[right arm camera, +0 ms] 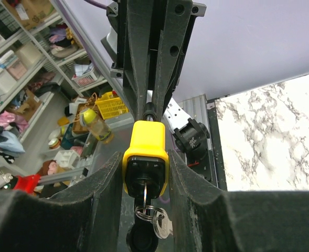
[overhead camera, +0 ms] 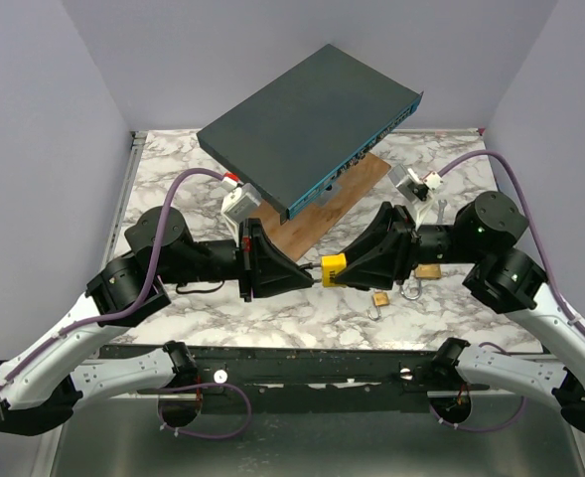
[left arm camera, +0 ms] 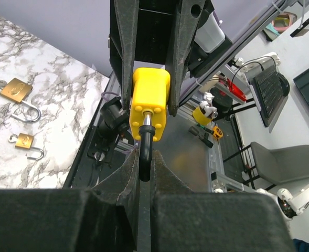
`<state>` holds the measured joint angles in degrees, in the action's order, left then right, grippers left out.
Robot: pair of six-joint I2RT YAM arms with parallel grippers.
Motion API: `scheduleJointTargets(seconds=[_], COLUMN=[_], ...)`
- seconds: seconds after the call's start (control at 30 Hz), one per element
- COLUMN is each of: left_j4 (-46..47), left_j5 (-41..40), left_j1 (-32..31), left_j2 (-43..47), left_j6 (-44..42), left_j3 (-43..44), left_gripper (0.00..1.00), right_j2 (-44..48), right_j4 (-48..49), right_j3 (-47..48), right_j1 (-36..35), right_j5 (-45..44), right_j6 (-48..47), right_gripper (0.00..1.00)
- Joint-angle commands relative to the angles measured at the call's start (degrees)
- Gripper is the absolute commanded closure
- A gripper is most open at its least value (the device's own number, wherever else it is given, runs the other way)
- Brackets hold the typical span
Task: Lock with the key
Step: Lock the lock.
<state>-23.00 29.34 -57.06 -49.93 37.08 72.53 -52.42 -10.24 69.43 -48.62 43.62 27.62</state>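
The robot's right gripper is closed on the padlock's yellow body (right arm camera: 146, 138), so it should open and pull the key (right arm camera: 145, 194) out of the keyhole while the left gripper holds the padlock's shackle.
A yellow padlock (overhead camera: 333, 267) hangs in the air between both grippers above the table's front. My right gripper (right arm camera: 145, 168) is shut on its yellow body (right arm camera: 145, 149). A key (right arm camera: 144, 193) sits in the keyhole facing the right wrist camera, with a ring and a second key (right arm camera: 159, 223) hanging from it. My left gripper (left arm camera: 145, 160) is shut on the black-sleeved shackle (left arm camera: 145, 149) that sticks out of the padlock's other end (left arm camera: 150, 100). In the top view the left gripper (overhead camera: 310, 280) and right gripper (overhead camera: 350, 266) meet tip to tip.
Two small brass padlocks with open shackles lie on the marble table (overhead camera: 173, 169), one (overhead camera: 381, 298) below the right gripper, one (overhead camera: 428, 270) partly under it; both show in the left wrist view (left arm camera: 16, 89) (left arm camera: 24, 140). A dark flat box (overhead camera: 307, 124) leans on a wooden board (overhead camera: 337, 204) behind.
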Motion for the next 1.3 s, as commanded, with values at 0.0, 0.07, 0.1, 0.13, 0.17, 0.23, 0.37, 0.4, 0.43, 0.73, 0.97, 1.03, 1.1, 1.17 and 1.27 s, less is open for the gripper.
scheduleJointTargets(seconds=[0.0, 0.07, 0.1, 0.13, 0.17, 0.23, 0.37, 0.4, 0.43, 0.73, 0.97, 1.03, 1.1, 1.17, 1.27], left_j4=[5.41, 5.66, 5.77, 5.88, 6.13, 6.52, 6.65, 6.89, 7.00, 7.03, 9.07, 8.60, 8.43, 7.82, 6.94], left_j5=[-1.13, -1.19, -1.21, -1.08, -0.82, -0.61, -1.01, -0.95, -0.88, -1.33, -3.55, -3.57, -3.32, -3.29, -3.50], left_j1=[-0.50, -0.51, -0.51, -0.51, -0.51, -0.51, -0.51, -0.55, -0.51, -0.51, -0.49, -0.49, -0.51, -0.49, -0.51], left_j2=[-3.66, -3.85, -3.94, -4.14, -4.28, -4.54, -4.75, -4.60, -4.34, -0.46, 5.30, 6.01, 6.57, 6.94, 7.71], left_j6=[-0.63, -0.57, -0.45, -0.28, 0.03, 0.60, 1.01, 1.06, 0.98, -1.74, -5.65, -6.37, -6.54, -6.71, -6.93], left_j3=[-0.03, -0.09, -0.03, -0.05, -0.02, -0.14, -0.45, -0.63, -0.81, -2.22, -3.86, -3.56, -3.45, -3.14, -3.05], left_gripper=[1.00, 1.00, 1.00, 1.00, 1.00, 1.00, 1.00, 1.00, 1.00, 1.00, 1.00, 1.00, 1.00, 1.00, 1.00], right_j2=[-2.50, -2.84, -3.07, -3.30, -3.66, -4.49, -6.43, -6.85, -7.01, -6.60, -3.38, -2.27, -1.12, -0.17, 1.18], right_j4=[6.89, 7.04, 7.37, 7.45, 7.07, 6.33, 4.76, 4.74, 4.87, 1.70, -1.11, -2.30, -3.13, -3.68, -4.82], right_j3=[-2.20, -2.57, -2.91, -3.06, -3.01, -2.61, -1.34, -1.31, -1.39, 0.05, 1.09, 1.57, 1.67, 1.76, 2.10], right_j1=[-1.01, -1.66, -2.17, -2.87, -3.62, -5.69, -10.11, -10.62, -10.82, -10.80, -10.86, -10.79, -10.79, -10.80, -10.80], right_j5=[-3.45, -4.30, -4.93, -5.60, -6.87, -9.23, -13.89, -14.56, -14.79, -18.27, -20.59, -21.48, -22.30, -22.92, -23.97], right_j6=[2.74, 2.65, 2.60, 2.36, 1.72, 0.47, -2.12, -2.36, -2.46, -3.38, -4.38, -4.99, -5.57, -6.03, -6.90], right_gripper=[0.99, 0.99, 0.99, 0.99, 0.99, 0.99, 0.99, 0.99, 0.99, 0.99, 0.54, 0.44, 0.33, 0.28, 0.27])
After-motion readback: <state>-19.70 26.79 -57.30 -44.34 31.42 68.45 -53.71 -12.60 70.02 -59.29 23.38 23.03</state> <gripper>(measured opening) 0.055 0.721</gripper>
